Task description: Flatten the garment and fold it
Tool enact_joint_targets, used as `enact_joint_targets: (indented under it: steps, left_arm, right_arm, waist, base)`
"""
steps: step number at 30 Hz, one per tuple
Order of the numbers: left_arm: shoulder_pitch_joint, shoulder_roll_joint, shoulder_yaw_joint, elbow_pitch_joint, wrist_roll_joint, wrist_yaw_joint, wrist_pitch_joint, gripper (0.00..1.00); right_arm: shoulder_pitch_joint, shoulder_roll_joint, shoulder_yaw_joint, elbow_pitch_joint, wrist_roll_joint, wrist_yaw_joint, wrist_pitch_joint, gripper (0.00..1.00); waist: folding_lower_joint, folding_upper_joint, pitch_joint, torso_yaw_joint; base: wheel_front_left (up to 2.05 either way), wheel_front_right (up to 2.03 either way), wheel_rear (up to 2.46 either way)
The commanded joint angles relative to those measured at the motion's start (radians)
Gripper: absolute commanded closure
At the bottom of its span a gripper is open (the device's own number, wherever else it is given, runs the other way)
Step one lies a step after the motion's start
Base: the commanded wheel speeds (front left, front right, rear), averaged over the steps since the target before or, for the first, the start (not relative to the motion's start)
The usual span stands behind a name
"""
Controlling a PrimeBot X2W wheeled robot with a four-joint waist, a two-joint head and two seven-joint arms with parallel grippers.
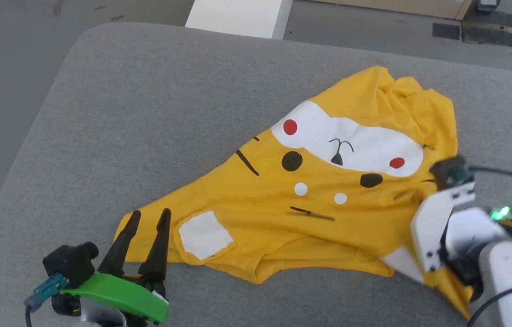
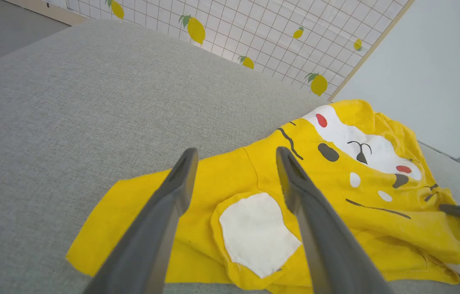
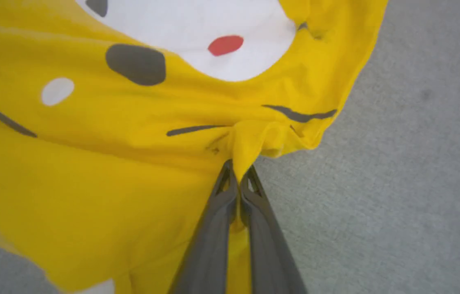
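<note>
The T-shirt's body (image 1: 335, 182) will open out into a wide panel when I lift and spread it, because loose folds (image 1: 413, 101) are bunched up at the T-shirt's far end.
The garment (image 1: 256, 200) is a bright yellow T-shirt lying crumpled and partly spread on the grey padded surface, with its cartoon print of white patches, red dots and black lines facing up. My left gripper (image 1: 149, 217) stands open at the shirt's near left corner. In the left wrist view its fingers straddle the yellow cloth (image 2: 376, 220) beside a white patch, with nothing between them (image 2: 236, 157). My right gripper (image 3: 234, 167) is shut on a pinched fold of the garment (image 3: 91, 163) at its right edge, next to a black line. The cloth bunches up at the fingertips.
The grey padded surface (image 1: 146, 113) has a rounded corner at the far left, with bare room left of and beyond the shirt. A white box (image 1: 242, 16) stands on the floor past the far edge. A lemon-print grid wall (image 2: 254, 36) is behind.
</note>
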Motion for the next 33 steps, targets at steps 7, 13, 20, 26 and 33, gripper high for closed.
enact_joint_targets:
  steps: [7,13,20,26,33]
  left_arm:
    - [-0.067,-0.005,-0.019,0.019,0.01,-0.041,-0.012,0.0]
    - [-0.124,-0.011,-0.047,0.053,0.003,-0.074,-0.018,0.0]
    - [-0.173,-0.014,-0.068,0.092,-0.005,-0.093,-0.03,0.0]
    - [-0.168,-0.003,-0.068,0.115,-0.011,-0.093,-0.029,0.0]
    - [-0.135,0.012,-0.066,0.093,-0.007,-0.065,-0.017,0.0]
  right_arm:
    - [-0.216,-0.136,-0.005,0.051,-0.061,-0.001,-0.021,1.0]
    - [-0.316,-0.159,-0.053,0.177,-0.118,-0.001,-0.053,1.0]
    - [-0.372,-0.116,-0.099,0.315,-0.176,-0.001,-0.167,0.81]
    - [-0.407,-0.062,-0.105,0.362,-0.168,-0.001,-0.2,0.0]
    - [-0.383,-0.043,-0.096,0.211,-0.049,-0.001,-0.167,0.0]
  waist:
    - [0.0,0.0,0.094,0.021]
    - [0.0,0.0,0.161,0.074]
    - [0.0,0.0,0.191,0.096]
    - [0.0,0.0,0.155,0.059]
    - [0.0,0.0,0.079,0.002]
  base:
    - [0.0,0.0,0.0]
    - [0.0,0.0,0.0]
    - [0.0,0.0,0.0]
    - [0.0,0.0,0.0]
    - [0.0,0.0,0.0]
